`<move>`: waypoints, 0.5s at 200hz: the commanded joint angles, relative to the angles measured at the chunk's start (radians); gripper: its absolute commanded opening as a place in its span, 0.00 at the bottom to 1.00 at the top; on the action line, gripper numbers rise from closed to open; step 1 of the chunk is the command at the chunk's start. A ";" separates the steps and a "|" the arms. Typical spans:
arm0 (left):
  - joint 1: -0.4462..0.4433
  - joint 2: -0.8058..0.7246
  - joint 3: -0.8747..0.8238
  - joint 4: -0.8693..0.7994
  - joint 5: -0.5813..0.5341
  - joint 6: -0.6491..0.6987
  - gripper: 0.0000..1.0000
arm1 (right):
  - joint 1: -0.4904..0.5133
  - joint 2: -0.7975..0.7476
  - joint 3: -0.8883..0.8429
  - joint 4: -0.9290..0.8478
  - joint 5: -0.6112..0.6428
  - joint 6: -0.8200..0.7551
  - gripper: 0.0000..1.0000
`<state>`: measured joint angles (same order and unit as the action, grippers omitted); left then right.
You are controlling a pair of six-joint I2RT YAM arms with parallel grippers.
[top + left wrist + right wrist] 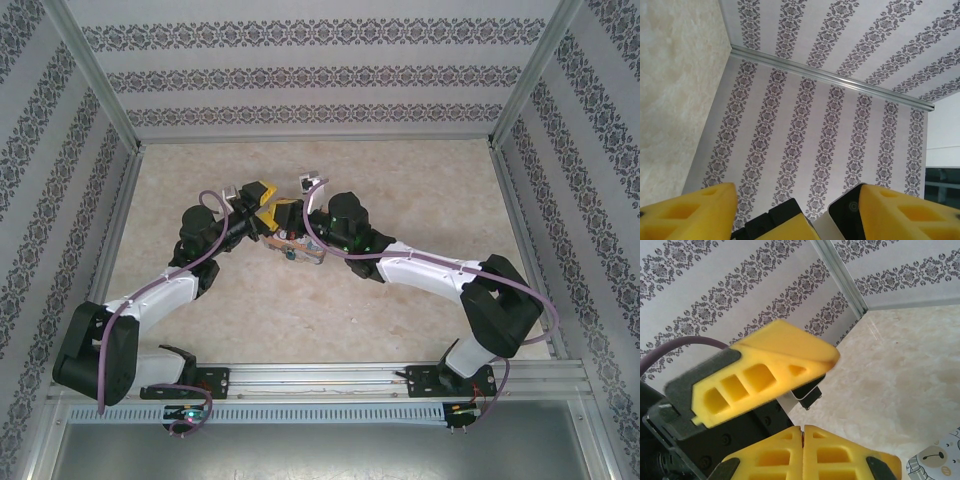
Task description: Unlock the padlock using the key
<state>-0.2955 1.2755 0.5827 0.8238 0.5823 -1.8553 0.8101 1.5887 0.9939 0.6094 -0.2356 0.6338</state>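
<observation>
My right gripper is holding the key [802, 438] too deep in its fingers. My left gripper should hold the key so my right gripper can take it again with the key's blade sticking out.
Both arms meet above the middle of the table, fingers tilted up toward the walls. My left gripper [261, 199] [797, 187] is open, its yellow fingers [690, 210] wide apart. The tips of my right gripper [284, 213] [803, 430] sit inside that gap. It is shut, with a thin reddish sliver pinched at the seam that looks like the key's edge. A left finger [765, 370] crosses just above it. The cartoon-printed box [297, 249] [935, 462] lies on the table below both grippers. A tiny teal spot [290, 257] at its near edge looks like the padlock.
Patterned walls with aluminium posts [100, 90] enclose the marbled table [400, 170] on three sides. Purple cables [320, 235] loop over both wrists. Open tabletop lies to the left, right and back of the grippers.
</observation>
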 commanded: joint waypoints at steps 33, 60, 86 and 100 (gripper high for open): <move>-0.015 -0.047 0.029 -0.020 -0.044 0.038 0.49 | 0.014 -0.028 -0.016 0.044 0.044 0.000 0.00; -0.015 -0.047 0.032 -0.028 -0.044 0.051 0.40 | 0.012 -0.041 -0.028 0.041 0.053 -0.003 0.00; -0.015 -0.049 0.033 -0.041 -0.044 0.058 0.34 | 0.012 -0.049 -0.032 0.041 0.056 -0.008 0.00; -0.015 -0.048 0.035 -0.046 -0.045 0.060 0.31 | 0.011 -0.053 -0.036 0.041 0.056 -0.008 0.00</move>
<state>-0.2955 1.2499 0.5858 0.7837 0.5446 -1.8236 0.8097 1.5631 0.9779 0.6331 -0.1978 0.6327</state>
